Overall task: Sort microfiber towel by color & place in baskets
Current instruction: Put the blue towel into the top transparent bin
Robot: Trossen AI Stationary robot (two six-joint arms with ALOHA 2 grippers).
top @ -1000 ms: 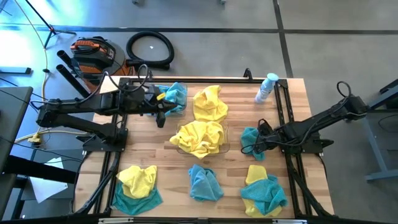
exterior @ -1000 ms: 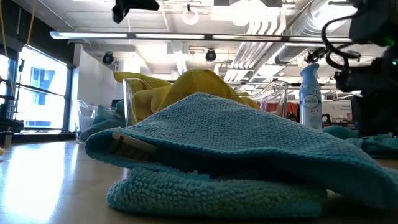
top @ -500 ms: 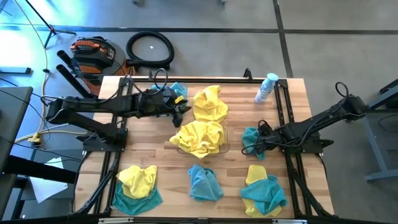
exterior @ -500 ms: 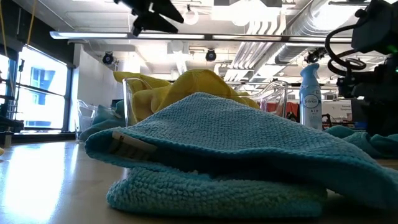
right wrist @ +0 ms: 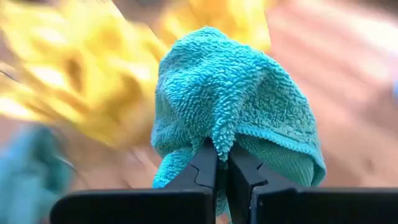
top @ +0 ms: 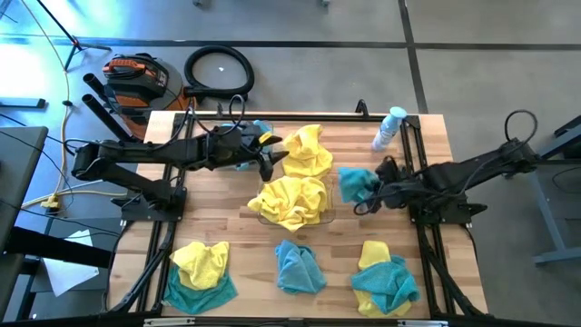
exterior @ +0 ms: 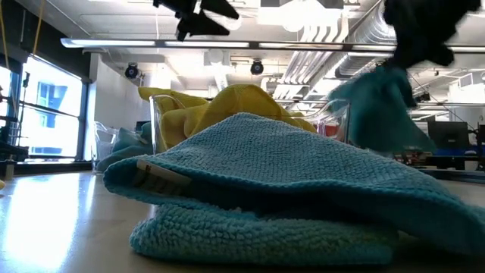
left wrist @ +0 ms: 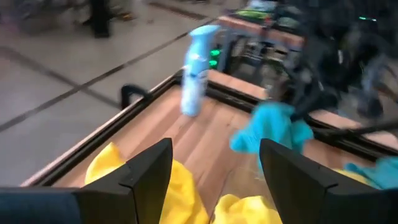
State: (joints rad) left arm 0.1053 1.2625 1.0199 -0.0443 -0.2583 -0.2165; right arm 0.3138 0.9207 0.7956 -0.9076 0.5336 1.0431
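Observation:
The raised teal towel (top: 357, 184) hangs far from the basket for teal (top: 260, 126), so my left gripper should take it over from my right gripper and put it there.
My right gripper (top: 370, 194) is shut on a teal towel (top: 356, 184), which hangs in the air right of the middle basket; the low view shows this teal towel (exterior: 375, 106) drooping under the dark gripper. My left gripper (top: 272, 157) is open above the table, between a far-left clear basket (top: 251, 136) holding a teal towel and a loose yellow towel (top: 307, 150). Its fingers (left wrist: 149, 177) have nothing between them. A clear basket (top: 329, 207) in the middle holds yellow towels. My right gripper pinches a bunched fold of the teal towel (right wrist: 222, 140) between its two fingertips. The fingers slant down toward the table's left. The towel is lifted clear of the table and droops in a slack bundle around and below the fingertips.
Three heaps lie along the near edge: yellow on teal (top: 201, 271), teal (top: 300, 266), teal on yellow (top: 386, 280). A spray bottle (top: 388, 127) stands at the far right. Black frame rails run along both table sides.
My right gripper has shut on the teal towel that lay at the table's right, then risen and swung toward the middle, lifting it clear. My left gripper has opened and moved from the far-left basket toward the table's middle.

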